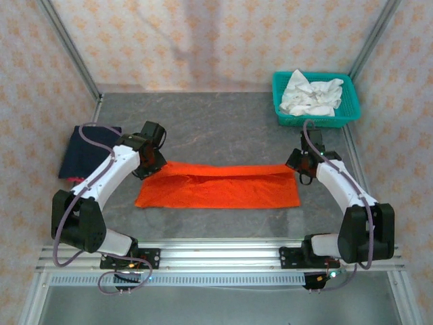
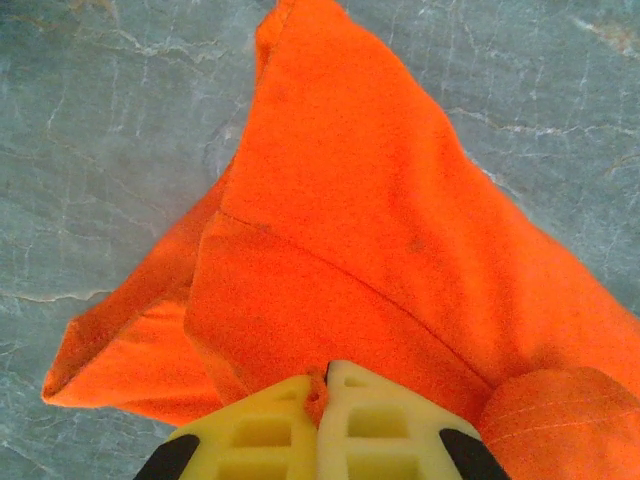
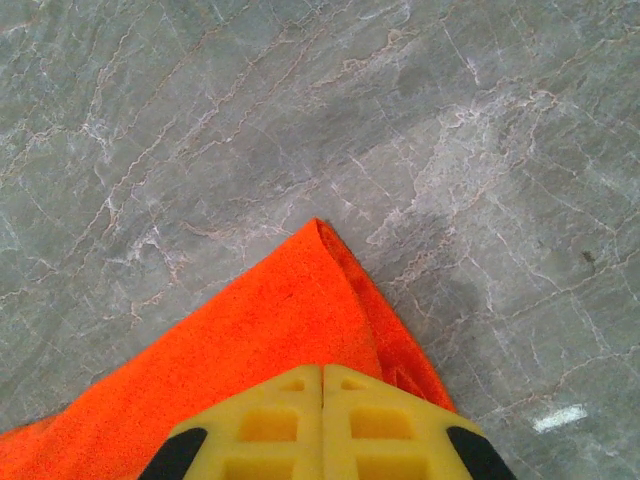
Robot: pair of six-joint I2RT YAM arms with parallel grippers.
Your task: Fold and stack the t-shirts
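Both grippers hold the orange flap straight across the cloth piece [image 1: 223, 171]. My left gripper should keep pulling the flap toward the cloth piece's near edge [image 1: 159, 204] until the flap lies flat.
The orange-red t-shirt [image 1: 216, 188] lies folded into a long strip across the middle of the table. My left gripper [image 1: 153, 162] is shut on the strip's far left corner; a pinch of orange cloth [image 2: 320, 395] shows between the yellow fingers [image 2: 260, 430]. My right gripper [image 1: 302, 169] is shut on the far right corner, where the cloth [image 3: 290, 320] runs under the closed yellow fingers [image 3: 380, 425] and comes to a point on the table. A dark navy t-shirt [image 1: 88, 150] lies folded at the left, behind the left arm.
A teal lattice basket [image 1: 346, 114] holding crumpled white cloth [image 1: 310, 95] stands at the back right corner. Grey marbled tabletop [image 1: 216, 125] lies bare behind the orange strip. Metal frame posts and patterned walls close in the sides.
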